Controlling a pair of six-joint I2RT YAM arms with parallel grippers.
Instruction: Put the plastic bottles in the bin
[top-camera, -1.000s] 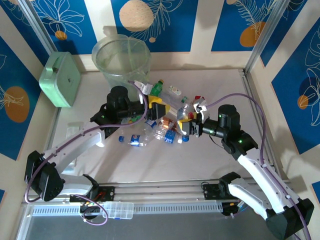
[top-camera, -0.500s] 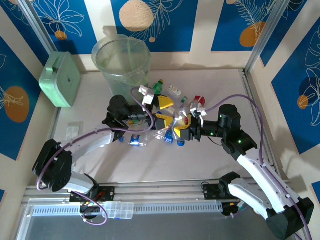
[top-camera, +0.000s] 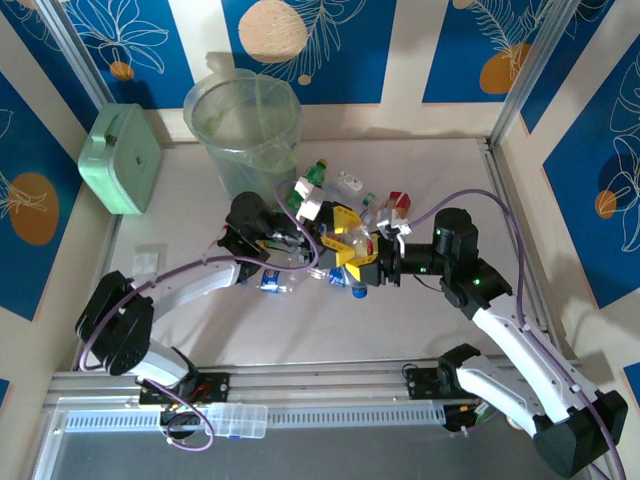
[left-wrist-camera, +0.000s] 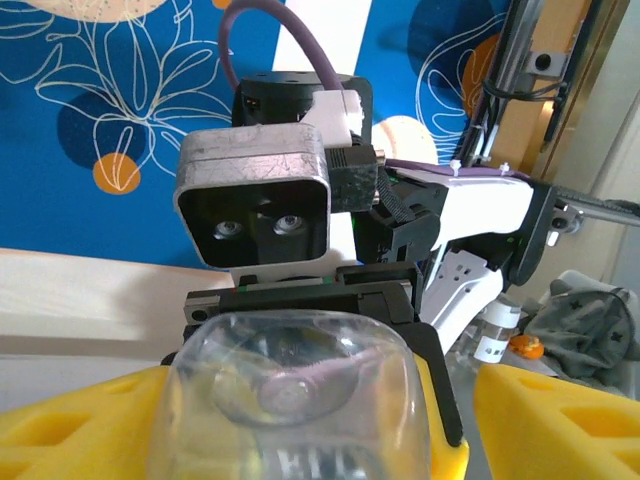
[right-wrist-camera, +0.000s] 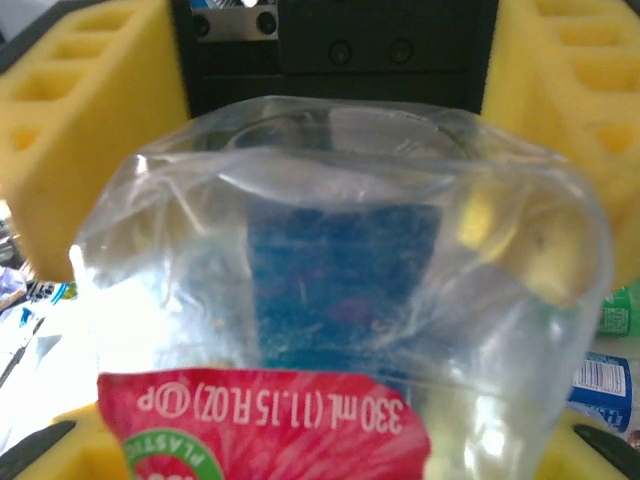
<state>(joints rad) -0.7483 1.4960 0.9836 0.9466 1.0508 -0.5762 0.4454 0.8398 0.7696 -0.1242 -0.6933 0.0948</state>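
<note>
My right gripper is holding the bottle far from the bin. My left gripper should take hold of the bottle's base, then carry the bottle over as my right gripper opens.
A clear plastic bottle with a red label hangs between both grippers at mid-table. My right gripper is shut on it, its yellow fingers hugging the bottle's sides. My left gripper faces it, open, with its yellow fingers spread wide round the bottle's base. From above, the left gripper and the right gripper meet nose to nose. More bottles lie around them: a green one and a blue-labelled one. The bin stands at the back left.
A mint-green square box leans by the left wall. A red packet lies behind the right gripper. A clear compartment case sits on the front rail. Metal posts frame the table's sides.
The left arm has stretched right and the right gripper has come left, so the two grippers now meet around the clear bottle. The left gripper's fingers now surround the bottle's base.
</note>
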